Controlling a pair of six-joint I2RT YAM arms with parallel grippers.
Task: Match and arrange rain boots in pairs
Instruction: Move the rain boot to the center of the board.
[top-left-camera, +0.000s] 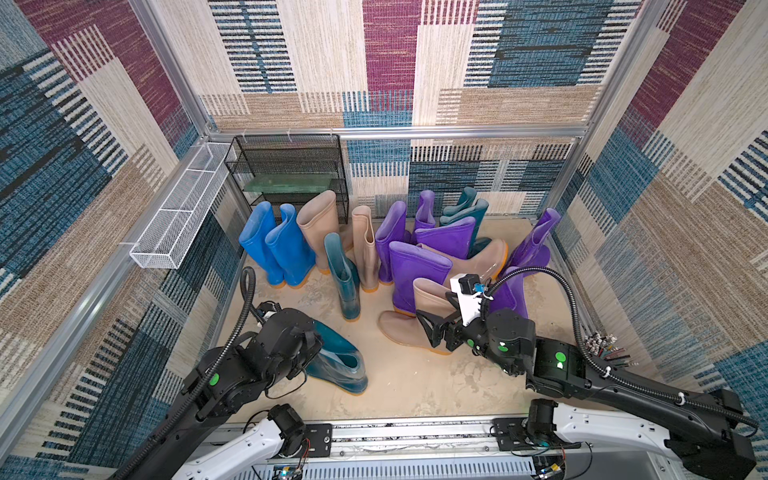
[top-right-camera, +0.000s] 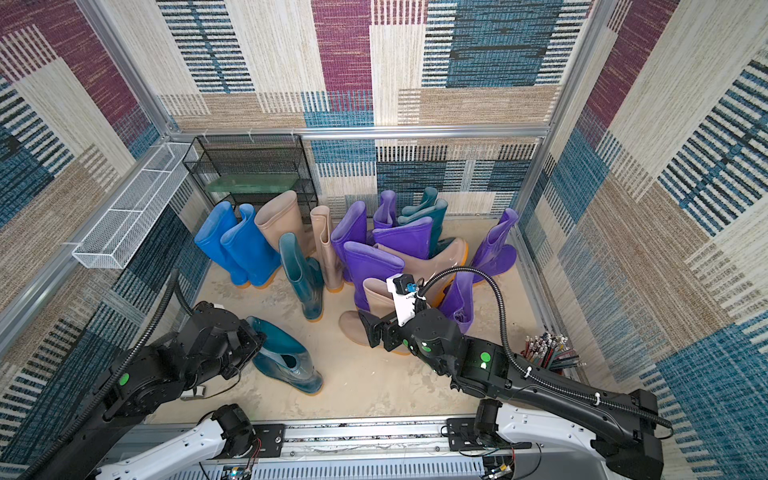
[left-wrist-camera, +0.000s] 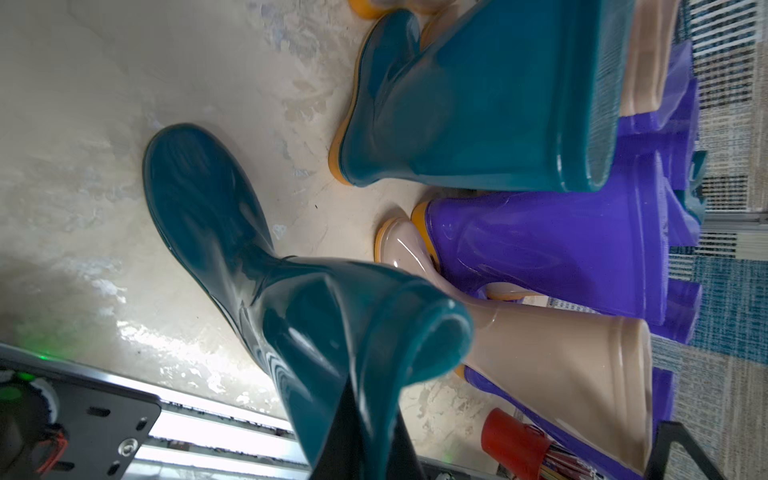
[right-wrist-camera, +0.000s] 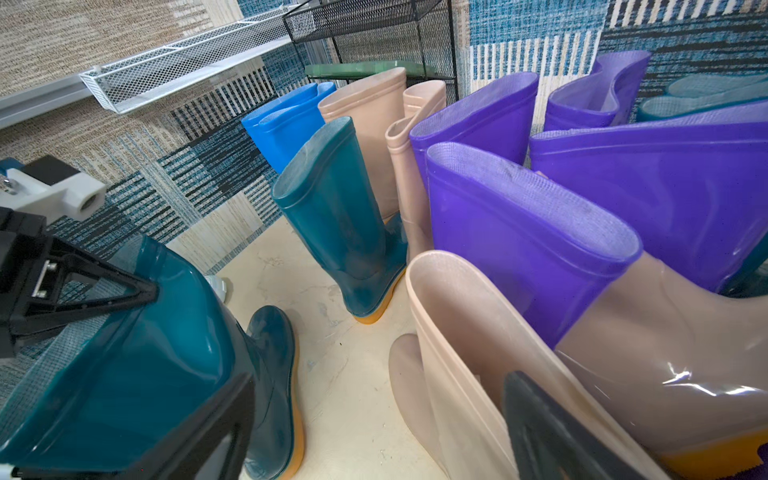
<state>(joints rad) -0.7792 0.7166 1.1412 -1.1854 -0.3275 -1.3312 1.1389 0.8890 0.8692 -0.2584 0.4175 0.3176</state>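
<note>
I am holding the teal boot in my left gripper (top-right-camera: 289, 365) at a slant near the front rail, so next I swing it outward and straighten its toe toward the blue boots.
My left gripper (left-wrist-camera: 376, 424) is shut on the folded cuff of a dark teal rain boot (top-left-camera: 338, 361) at the front left. A matching teal boot (top-left-camera: 345, 282) stands upright behind it. My right gripper (top-left-camera: 436, 316) is open at a short beige boot (top-left-camera: 399, 328). One finger (right-wrist-camera: 540, 419) is at the boot's open top and the other is outside the boot. Two blue boots (top-left-camera: 278, 249) stand side by side at the back left. Beige (top-left-camera: 320, 224), purple (top-left-camera: 415, 270) and more teal boots (top-left-camera: 465, 212) crowd the back.
A black mesh rack (top-left-camera: 286, 166) stands in the back left corner. A white mesh basket (top-left-camera: 178, 208) hangs on the left wall. A red holder of pencils (left-wrist-camera: 515, 440) sits at the right wall. A metal rail (top-left-camera: 415, 432) borders the front edge.
</note>
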